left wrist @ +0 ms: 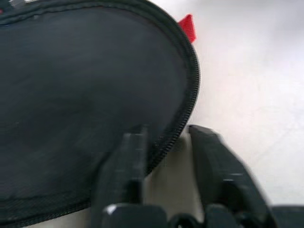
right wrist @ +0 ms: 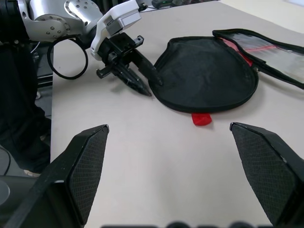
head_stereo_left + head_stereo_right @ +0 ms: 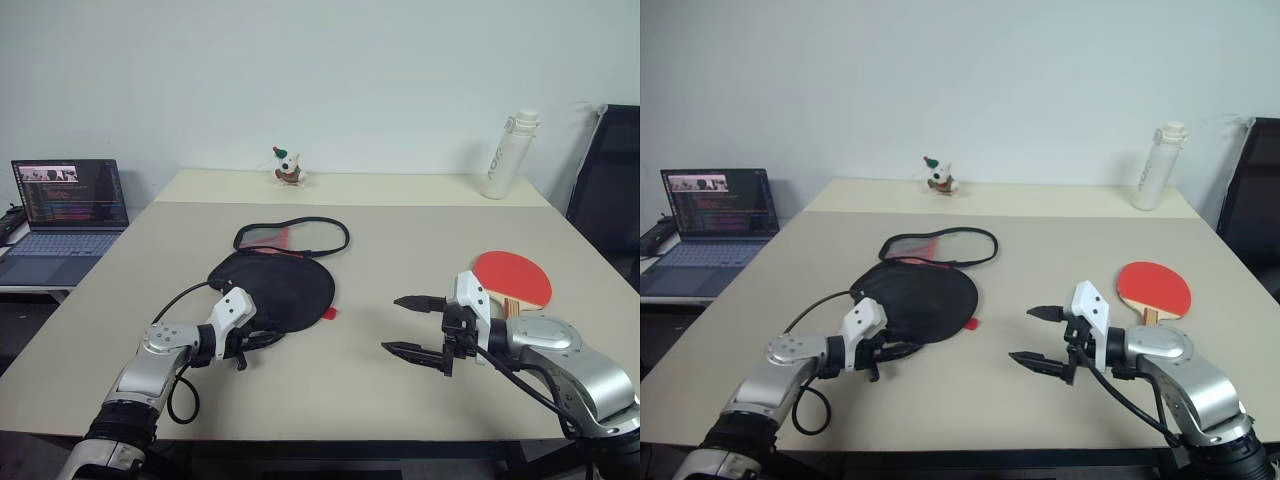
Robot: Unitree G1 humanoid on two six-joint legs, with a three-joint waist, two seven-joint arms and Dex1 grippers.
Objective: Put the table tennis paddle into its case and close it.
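I expect the mesh flap (image 3: 312,236) to follow, still open, when I turn the black half of the case, because a red strip (image 3: 284,250) connects the flap to that half.
The case lies unzipped on the table, its black half (image 3: 275,285) nearer me and its mesh flap (image 3: 292,237) folded out behind. A small red tab (image 3: 329,313) pokes out at its right rim. My left gripper (image 3: 266,339) sits at the near rim of the black half, fingers apart at the zip edge (image 1: 183,118); the right wrist view shows that gripper (image 2: 142,83) at the rim too. The table tennis paddle (image 3: 512,277), red face up, lies to the right, just behind my right arm. My right gripper (image 3: 390,323) hovers open above the table, between case and paddle, holding nothing.
A laptop (image 3: 65,215) stands on a side desk at the left. A small toy figure (image 3: 288,166) and a white bottle (image 3: 510,153) stand at the far edge of the table (image 3: 420,220). A black chair (image 3: 610,180) is at the right.
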